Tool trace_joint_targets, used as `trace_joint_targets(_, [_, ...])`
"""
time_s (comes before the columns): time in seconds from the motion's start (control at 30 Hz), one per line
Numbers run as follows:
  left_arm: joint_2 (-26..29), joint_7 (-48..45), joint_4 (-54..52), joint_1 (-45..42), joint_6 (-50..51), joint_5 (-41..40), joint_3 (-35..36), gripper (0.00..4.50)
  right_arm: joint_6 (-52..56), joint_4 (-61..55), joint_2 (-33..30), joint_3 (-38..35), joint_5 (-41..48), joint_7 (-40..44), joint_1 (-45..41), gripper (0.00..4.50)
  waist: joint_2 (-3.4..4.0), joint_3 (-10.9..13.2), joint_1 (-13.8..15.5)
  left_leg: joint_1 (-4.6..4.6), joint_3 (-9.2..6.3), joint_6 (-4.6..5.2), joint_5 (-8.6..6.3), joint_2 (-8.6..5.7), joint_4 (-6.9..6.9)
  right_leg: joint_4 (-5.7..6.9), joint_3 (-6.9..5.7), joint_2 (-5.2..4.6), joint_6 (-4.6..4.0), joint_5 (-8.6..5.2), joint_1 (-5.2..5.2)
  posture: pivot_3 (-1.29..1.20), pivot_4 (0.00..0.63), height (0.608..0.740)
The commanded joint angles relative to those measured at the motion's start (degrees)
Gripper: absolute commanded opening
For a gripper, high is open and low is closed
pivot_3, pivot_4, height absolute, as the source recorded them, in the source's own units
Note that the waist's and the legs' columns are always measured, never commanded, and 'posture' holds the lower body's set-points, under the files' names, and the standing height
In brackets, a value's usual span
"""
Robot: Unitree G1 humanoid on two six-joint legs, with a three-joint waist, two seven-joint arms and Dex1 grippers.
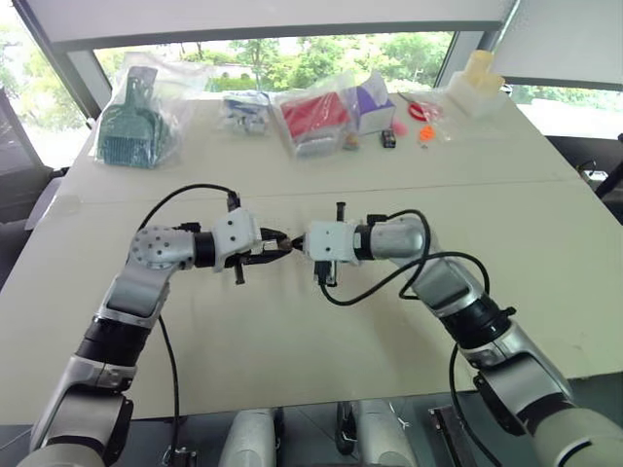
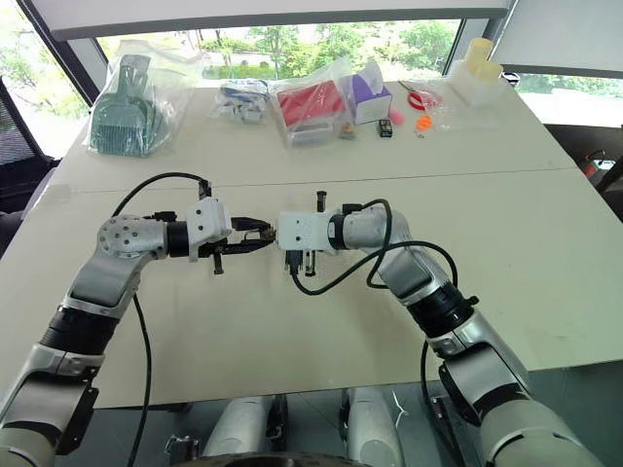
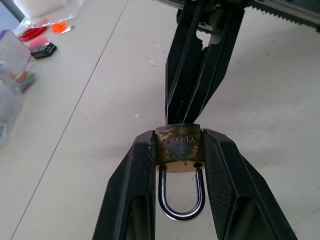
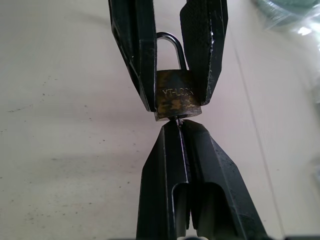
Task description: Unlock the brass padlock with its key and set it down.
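Observation:
The shackle is between my left gripper's fingers, so my right gripper should open and grab the padlock's body to leave my left gripper free for the shackle.
The brass padlock is pinched by its body between the two fingers of my left gripper, above the middle of the table. Its silvery shackle is closed and points back toward the left wrist. My right gripper faces it from the other side, shut, with its tips against the padlock's bottom face. A thin silvery bit of the key shows between those tips and the padlock. The rest of the key is hidden inside the fingers.
Along the table's far edge lie a bag with a green comb-like item, a bag with a red item, a purple box, red scissors, a small dark object and white containers. Pale tabletop lies under the grippers.

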Motion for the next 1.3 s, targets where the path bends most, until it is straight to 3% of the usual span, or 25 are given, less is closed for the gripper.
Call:
trace_joint_targets(0.03, [-1.1, 0.8, -1.7, -1.0, 1.5, -2.1, 1.0, 0.75, -5.5, 0.3, 2.1, 0.6, -0.6, -1.8, -2.9, 0.02, 0.00, 0.0, 0.0, 0.00, 0.01, 0.00, 0.00, 0.00, 0.00, 0.00, 0.00, 0.00, 0.00, 0.00, 0.00, 0.00, 0.150, 0.740])
trace_joint_targets(0.2, [-0.3, -2.6, -1.1, -2.4, 13.3, -9.6, 4.0, 0.75, -28.3, 4.6, -2.2, 1.5, -10.8, -14.7, -1.5, 0.02, 0.00, 0.0, 0.0, -0.01, 0.00, 0.00, 0.00, -0.01, 0.00, -0.02, 0.00, -0.02, 0.01, 0.00, 0.00, 0.00, 0.150, 0.740])
trace_joint_targets(0.23, [0.1, -3.3, -0.9, -2.9, 14.4, -10.0, 4.1, 0.75, -31.6, 5.2, -2.8, 1.4, -12.2, -16.9, -1.1, 0.26, 0.00, 0.0, 0.1, -0.02, 0.00, 0.00, 0.00, -0.01, 0.00, -0.01, 0.00, -0.02, 0.02, 0.00, 0.00, 0.00, 0.150, 0.740])
trace_joint_targets(0.3, [0.7, -4.3, -0.3, -4.0, 15.7, -10.6, 4.0, 0.75, -35.3, 6.2, -3.6, 0.7, -12.4, -18.7, 0.0, 0.92, 0.00, 0.0, -0.1, -0.02, 0.00, -0.01, 0.00, -0.02, 0.00, -0.02, 0.00, -0.02, 0.02, -0.01, 0.00, 0.00, 0.150, 0.740])
trace_joint_targets(0.5, [0.6, -6.1, 0.8, -6.7, 17.9, -11.1, 3.8, 0.75, -40.3, 9.2, -4.3, -0.8, -15.0, -24.6, -0.5, 4.09, 0.00, 0.0, -0.3, 0.00, 0.01, -0.05, 0.03, -0.01, 0.00, 0.01, 0.01, 0.00, 0.02, 0.00, 0.00, 0.00, 0.150, 0.740])
trace_joint_targets(0.53, [0.4, -6.2, 0.9, -6.8, 18.0, -11.1, 3.7, 0.75, -40.8, 9.4, -4.3, -0.9, -15.2, -25.0, -0.7, 4.46, 0.00, 0.0, -0.3, 0.00, 0.01, -0.05, 0.03, -0.01, 0.00, 0.01, 0.01, 0.00, 0.02, 0.00, 0.00, 0.00, 0.150, 0.740])
trace_joint_targets(0.77, [-0.3, -6.3, 1.1, -7.1, 18.3, -10.8, 3.3, 0.75, -43.5, 11.1, -4.0, -0.7, -16.9, -27.0, -2.0, 4.46, 0.00, 0.0, -0.3, 0.00, 0.01, -0.05, 0.03, -0.01, -0.01, 0.00, 0.02, 0.00, 0.02, -0.01, 0.00, 0.00, 0.150, 0.740])
trace_joint_targets(0.9, [-0.4, -6.3, 1.3, -7.3, 18.6, -10.7, 3.2, 0.75, -44.4, 11.3, -3.6, -0.7, -17.1, -27.7, -1.9, 3.31, 0.00, 0.0, -0.3, 0.00, 0.01, -0.05, 0.03, -0.01, -0.01, 0.00, 0.02, 0.00, 0.02, -0.01, 0.00, 0.00, 0.150, 0.740])
trace_joint_targets(0.93, [-0.3, -6.4, 1.3, -7.3, 18.7, -10.7, 3.3, 0.75, -44.5, 11.2, -3.6, -0.6, -17.2, -27.8, -1.9, 3.22, 0.00, 0.0, -0.3, 0.00, 0.01, -0.05, 0.03, -0.01, -0.01, 0.00, 0.02, 0.00, 0.02, -0.01, 0.00, 0.00, 0.150, 0.740])
trace_joint_targets(1.13, [-0.5, -6.1, 1.3, -7.6, 19.3, -10.9, 3.1, 0.75, -45.4, 11.3, -3.0, -0.4, -17.8, -27.9, -1.8, 0.27, 0.00, 0.0, -0.3, 0.00, 0.00, -0.05, 0.03, -0.01, -0.01, 0.00, 0.03, 0.00, 0.01, -0.01, 0.00, 0.00, 0.150, 0.740])
trace_joint_targets(1.17, [-0.5, -6.1, 1.2, -7.6, 19.4, -11.0, 3.0, 0.75, -45.6, 11.3, -2.9, -0.4, -18.0, -28.0, -1.8, 0.06, 0.00, 0.0, -0.3, 0.00, 0.01, -0.05, 0.03, -0.01, -0.01, 0.00, 0.03, 0.00, 0.02, -0.01, 0.00, 0.00, 0.150, 0.740])
trace_joint_targets(1.3, [-0.5, -6.1, 1.1, -7.7, 19.8, -11.3, 3.0, 0.75, -46.2, 11.6, -2.6, -0.3, -18.6, -28.1, -2.0, 0.06, 0.00, 0.0, -0.3, 0.00, 0.01, -0.05, 0.03, -0.01, -0.01, 0.00, 0.03, 0.00, 0.01, -0.01, 0.00, 0.00, 0.150, 0.740])
